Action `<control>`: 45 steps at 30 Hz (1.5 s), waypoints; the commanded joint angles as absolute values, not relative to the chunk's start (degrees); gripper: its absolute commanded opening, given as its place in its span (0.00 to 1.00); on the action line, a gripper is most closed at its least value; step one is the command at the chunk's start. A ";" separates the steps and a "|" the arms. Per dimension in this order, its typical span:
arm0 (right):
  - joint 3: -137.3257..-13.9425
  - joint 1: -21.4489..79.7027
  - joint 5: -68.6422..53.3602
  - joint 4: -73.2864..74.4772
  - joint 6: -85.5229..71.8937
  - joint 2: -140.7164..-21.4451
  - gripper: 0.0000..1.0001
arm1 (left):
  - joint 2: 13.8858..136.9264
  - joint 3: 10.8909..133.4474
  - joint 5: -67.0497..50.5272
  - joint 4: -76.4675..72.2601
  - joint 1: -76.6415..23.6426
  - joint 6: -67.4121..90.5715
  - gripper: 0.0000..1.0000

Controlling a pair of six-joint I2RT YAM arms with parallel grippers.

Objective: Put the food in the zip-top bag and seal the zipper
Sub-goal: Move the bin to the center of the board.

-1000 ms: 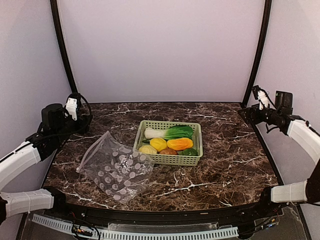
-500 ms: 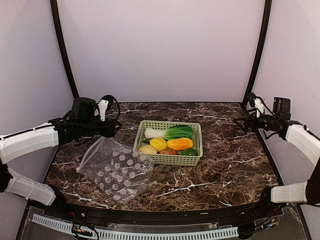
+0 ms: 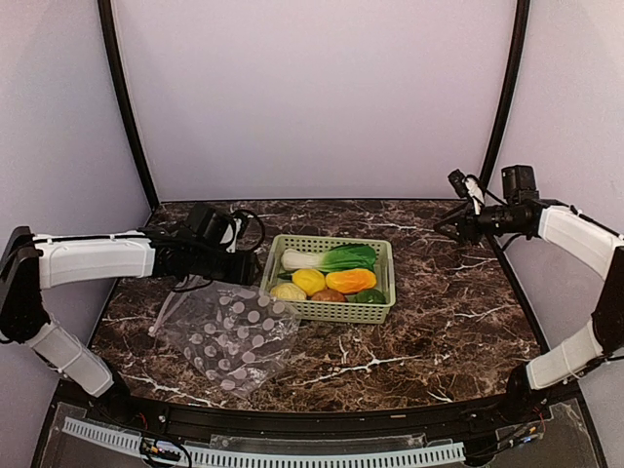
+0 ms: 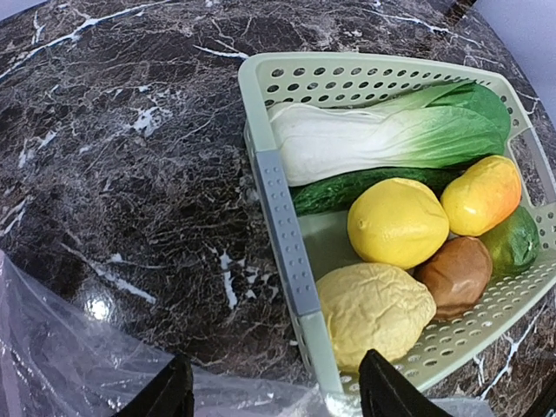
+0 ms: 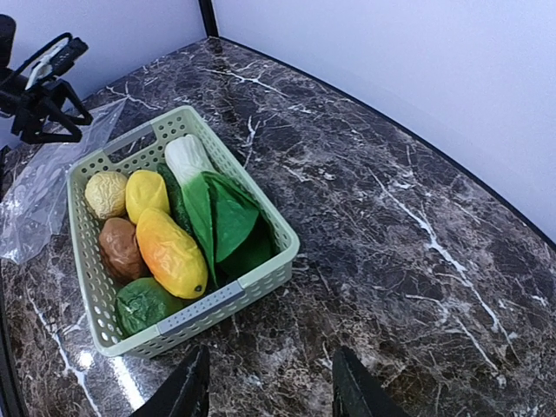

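Observation:
My left gripper needs to push the basket by its end (image 3: 273,261) toward my right gripper before opening the bag, because the basket's near corner is crowding the bag's edge (image 3: 292,312).
The food lies in a light-green basket (image 3: 336,312) mid-table: bok choy (image 3: 327,258), yellow lemon (image 3: 309,281), orange piece (image 3: 350,281), brown potato (image 3: 329,294) and green pepper (image 3: 369,295). The clear dotted zip-top bag (image 3: 234,331) lies flat, left of and nearer than the basket. A thin pale strip on its left edge (image 3: 166,312) looks like the zipper. My left gripper (image 3: 253,266) hangs open over the bag's far corner, by the basket's left end (image 4: 278,217). My right gripper (image 3: 447,220) is open and empty, above bare table right of the basket (image 5: 282,252).
Black frame posts rise at both back corners (image 3: 125,107). Pale walls close the back and sides. In the left wrist view a dark green cucumber (image 4: 347,191) lies under the bok choy (image 4: 373,139), and a wrinkled pale lemon (image 4: 373,308) sits nearest my fingers.
My left arm has swung right from the table's left edge to the basket's left end, above the bag. My right arm has reached slightly left. Bag and basket have not moved.

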State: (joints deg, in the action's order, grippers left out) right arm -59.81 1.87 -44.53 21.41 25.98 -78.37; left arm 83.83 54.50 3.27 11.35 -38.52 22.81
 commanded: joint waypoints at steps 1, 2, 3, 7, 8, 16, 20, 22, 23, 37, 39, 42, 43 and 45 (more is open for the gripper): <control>-58.28 2.87 -46.22 24.25 25.39 -76.34 0.46 | 88.98 61.51 4.06 14.52 -38.88 23.71 0.64; -57.48 2.82 -45.68 23.93 25.63 -75.80 0.46 | 90.11 62.57 4.18 14.64 -38.82 23.41 0.64; -56.67 2.81 -45.22 23.50 25.78 -75.44 0.46 | 92.16 64.51 3.99 14.84 -38.82 22.73 0.64; -55.32 2.81 -45.82 22.95 26.02 -75.33 0.46 | 99.30 71.57 4.24 18.00 -38.83 21.12 0.63; -55.31 2.70 -46.27 23.03 26.11 -75.48 0.46 | 100.45 72.75 4.58 18.84 -38.84 20.93 0.62; -54.23 2.29 -47.11 23.03 27.81 -76.38 0.45 | 107.51 76.53 5.82 19.81 -39.04 22.88 0.53; -54.14 2.24 -46.60 23.15 28.73 -76.86 0.45 | 108.87 76.45 2.07 15.73 -40.51 21.08 0.48; -54.20 2.25 -46.58 23.28 28.99 -77.19 0.45 | 110.29 77.52 0.57 12.12 -41.69 19.42 0.46; -54.13 2.23 -46.63 23.30 29.00 -77.30 0.45 | 110.91 78.13 -0.46 11.42 -42.07 18.81 0.45; -66.34 2.73 -42.95 32.77 31.39 -88.16 0.43 | 121.69 100.45 -0.90 10.93 -44.73 7.28 0.71; -69.75 3.18 -42.02 34.77 32.08 -90.95 0.44 | 117.09 97.85 0.74 12.22 -44.71 7.06 0.73; -74.76 3.87 -41.39 37.49 32.56 -95.61 0.44 | 109.55 91.61 0.99 12.81 -44.80 7.96 0.74; -76.26 4.27 -41.32 38.33 32.51 -97.23 0.45 | 105.65 88.03 0.73 12.87 -44.99 8.25 0.74; -79.48 5.40 -41.44 40.08 32.43 -100.37 0.45 | 99.81 82.54 1.05 13.38 -45.41 8.33 0.74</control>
State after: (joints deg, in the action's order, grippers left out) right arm -74.61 3.46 -42.52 34.61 31.44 -95.42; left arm 113.01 90.06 -0.25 11.09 -44.80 9.04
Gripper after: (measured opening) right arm 0.445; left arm 0.736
